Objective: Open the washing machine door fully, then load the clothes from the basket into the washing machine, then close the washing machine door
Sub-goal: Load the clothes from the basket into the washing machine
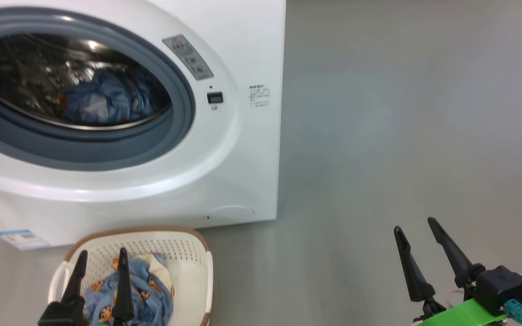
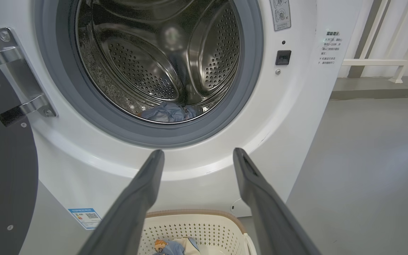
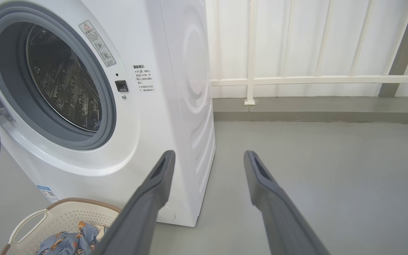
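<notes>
My gripper is going to lift the crumpled blue clothes [image 1: 143, 295], and they will come up together and leave the basket empty, since the basket's bottom [image 1: 190, 285] shows beside them.
The white washing machine [image 1: 243, 149] stands with its round opening uncovered. Its door [image 2: 2, 184] is swung wide to the left on a metal hinge. Light blue clothes [image 1: 107, 99] lie at the bottom of the steel drum [image 2: 161, 53]. Another printed blue garment lies in the cream basket [image 1: 193, 271] on the floor in front of the machine. My left gripper [image 1: 102, 260] hovers open above the basket, empty. Off to the right, over bare floor, my right gripper [image 1: 417, 228] is open and empty too.
Grey floor [image 1: 401, 136] stretches to the right of the machine. In the right wrist view a white railing [image 3: 317, 79] and pale wall run along the back, behind a low grey kerb.
</notes>
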